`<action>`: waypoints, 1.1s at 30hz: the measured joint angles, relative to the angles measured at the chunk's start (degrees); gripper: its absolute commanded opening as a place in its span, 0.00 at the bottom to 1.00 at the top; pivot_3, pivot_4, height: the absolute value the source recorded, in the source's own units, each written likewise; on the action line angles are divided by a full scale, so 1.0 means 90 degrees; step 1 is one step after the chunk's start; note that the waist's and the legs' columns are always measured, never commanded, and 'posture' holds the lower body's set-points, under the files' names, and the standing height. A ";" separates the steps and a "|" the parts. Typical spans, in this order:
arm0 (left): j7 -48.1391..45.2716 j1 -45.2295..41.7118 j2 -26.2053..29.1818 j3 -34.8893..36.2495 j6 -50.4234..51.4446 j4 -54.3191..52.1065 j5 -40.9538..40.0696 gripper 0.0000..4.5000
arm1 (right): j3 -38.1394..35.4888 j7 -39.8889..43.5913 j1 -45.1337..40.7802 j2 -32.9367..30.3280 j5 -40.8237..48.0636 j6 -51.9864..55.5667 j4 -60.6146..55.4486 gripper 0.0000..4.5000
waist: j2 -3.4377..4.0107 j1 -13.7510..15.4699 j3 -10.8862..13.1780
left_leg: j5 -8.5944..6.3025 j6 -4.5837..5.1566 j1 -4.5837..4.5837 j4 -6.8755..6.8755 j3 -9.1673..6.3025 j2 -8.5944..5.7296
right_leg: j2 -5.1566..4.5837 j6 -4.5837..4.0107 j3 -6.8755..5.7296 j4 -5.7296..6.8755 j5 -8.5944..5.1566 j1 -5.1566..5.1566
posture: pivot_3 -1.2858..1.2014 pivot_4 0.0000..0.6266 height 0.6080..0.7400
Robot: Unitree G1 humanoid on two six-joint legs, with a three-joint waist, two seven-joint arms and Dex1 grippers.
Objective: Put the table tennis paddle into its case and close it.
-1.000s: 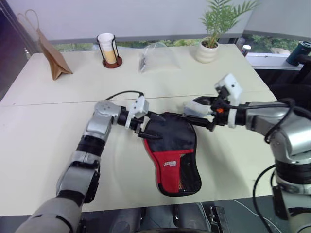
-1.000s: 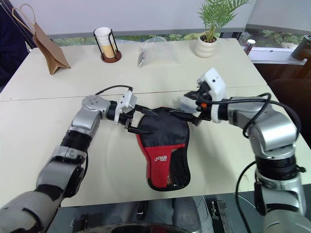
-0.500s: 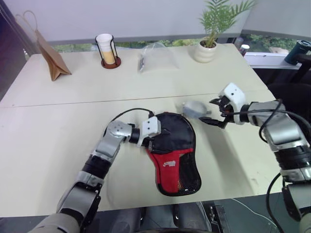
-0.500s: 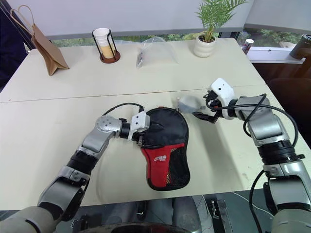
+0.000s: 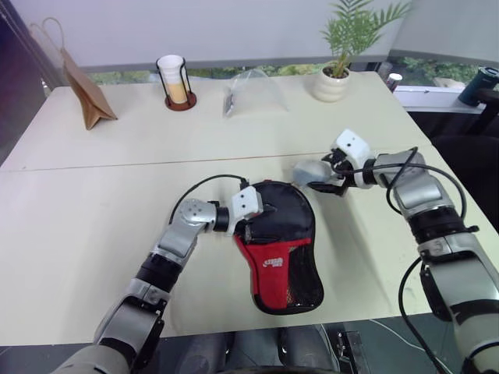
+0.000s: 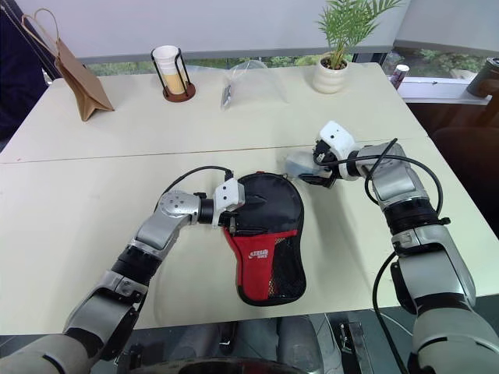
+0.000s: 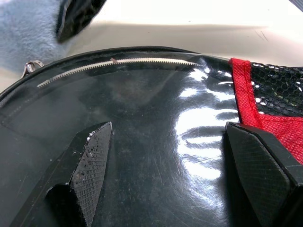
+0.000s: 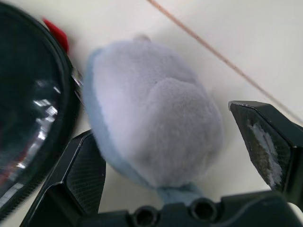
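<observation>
The zip's slider (image 7: 31, 67) sits at the case's round edge, so my right gripper should pull the fish charm (image 5: 309, 171) toward the case's handle end while my left gripper steadies the case.
The case (image 5: 292, 218) lies flat on the table, black with a red logo panel and mesh pocket; its zip (image 7: 118, 66) runs along the round edge. The table tennis paddle is hidden from view. My left gripper (image 5: 261, 222) is open at the case's left edge, its fingers (image 7: 90, 165) spread over the glossy black face. The grey fluffy fish charm (image 8: 156, 123) rests on the table by the case's far right edge. Around it stands my right gripper (image 5: 321, 178), open, with one finger on either side of it.
Along the far side of the table stand a brown paper bag (image 5: 86, 97), a cup in a wire holder (image 5: 175, 82), a clear plastic bag (image 5: 249, 89) and a potted plant (image 5: 335, 74). The case's handle end lies close to the table's front edge.
My left arm has sunk, bringing its gripper down onto the case's left edge. My right gripper swung out to the right, then came back to straddle the fish charm.
</observation>
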 measured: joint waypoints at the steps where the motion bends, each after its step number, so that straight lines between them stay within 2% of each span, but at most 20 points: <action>1: 0.0000 0.0006 0.0011 -0.0004 0.0006 0.0000 -0.0015 0.88 | 0.0011 0.0012 -0.0042 0.0054 -0.0035 -0.0012 0.0096 1.00 | 0.0001 -0.0001 -0.0001 | 0.0000 0.0000 0.0001 -0.0001 0.0000 0.0000 | 0.0000 0.0000 0.0000 0.0000 0.0000 0.0000 | 0.52 0.24 1.00; 2: 0.0005 0.0015 0.0012 -0.0007 0.0011 -0.0004 -0.0024 0.88 | 0.0018 0.0037 -0.0077 0.0091 -0.0060 -0.0046 0.0190 1.00 | 0.0002 -0.0002 -0.0001 | 0.0000 -0.0001 0.0002 -0.0002 0.0000 0.0001 | 0.0001 0.0000 0.0000 0.0001 0.0000 0.0000 | 0.52 0.24 1.00; 5: 0.0054 0.0043 0.0016 -0.0019 0.0022 -0.0013 -0.0066 0.89 | 0.0024 0.0098 -0.0201 0.0181 -0.0144 -0.0137 0.0372 0.81 | 0.0003 -0.0004 -0.0002 | 0.0000 -0.0001 0.0003 -0.0001 0.0000 0.0001 | 0.0001 0.0000 0.0000 0.0000 0.0000 0.0002 | 0.52 0.24 1.00; 10: 0.0132 0.0040 0.0031 -0.0097 0.0023 -0.0024 -0.0071 0.89 | 0.0022 0.0182 -0.0250 0.0238 -0.0214 -0.0271 0.0454 0.25 | 0.0004 -0.0001 -0.0002 | 0.0000 -0.0001 0.0009 -0.0001 -0.0001 0.0000 | 0.0002 0.0000 0.0000 -0.0001 0.0000 0.0012 | 0.52 0.24 1.00; 13: 0.0151 0.0032 0.0067 -0.0158 0.0019 -0.0021 -0.0070 0.89 | 0.0018 0.0265 -0.0242 0.0215 -0.0227 -0.0277 0.0403 0.00 | 0.0004 -0.0002 -0.0003 | 0.0000 -0.0001 0.0014 -0.0001 -0.0002 0.0000 | 0.0002 0.0000 0.0000 -0.0002 0.0000 0.0017 | 0.52 0.24 1.00; 22: 0.0263 -0.0113 0.0102 -0.0398 0.0023 0.0027 -0.0040 0.89 | -0.0038 0.0303 0.0413 -0.0414 -0.0280 0.0066 -0.0664 0.00 | 0.0013 0.0049 -0.0008 | -0.0001 -0.0001 0.0018 0.0001 -0.0010 -0.0006 | -0.0003 0.0001 -0.0003 -0.0006 -0.0001 0.0031 | 0.52 0.24 1.00; 33: 0.0416 -0.0195 0.0064 -0.0576 0.0005 0.0116 -0.0040 0.89 | -0.0672 0.0462 0.2532 -0.1753 -0.0081 0.0802 -0.3385 0.00 | 0.0028 0.0161 -0.0024 | -0.0005 0.0002 0.0035 -0.0001 -0.0010 -0.0009 | -0.0015 0.0016 -0.0008 -0.0024 -0.0014 0.0060 | 0.52 0.24 1.00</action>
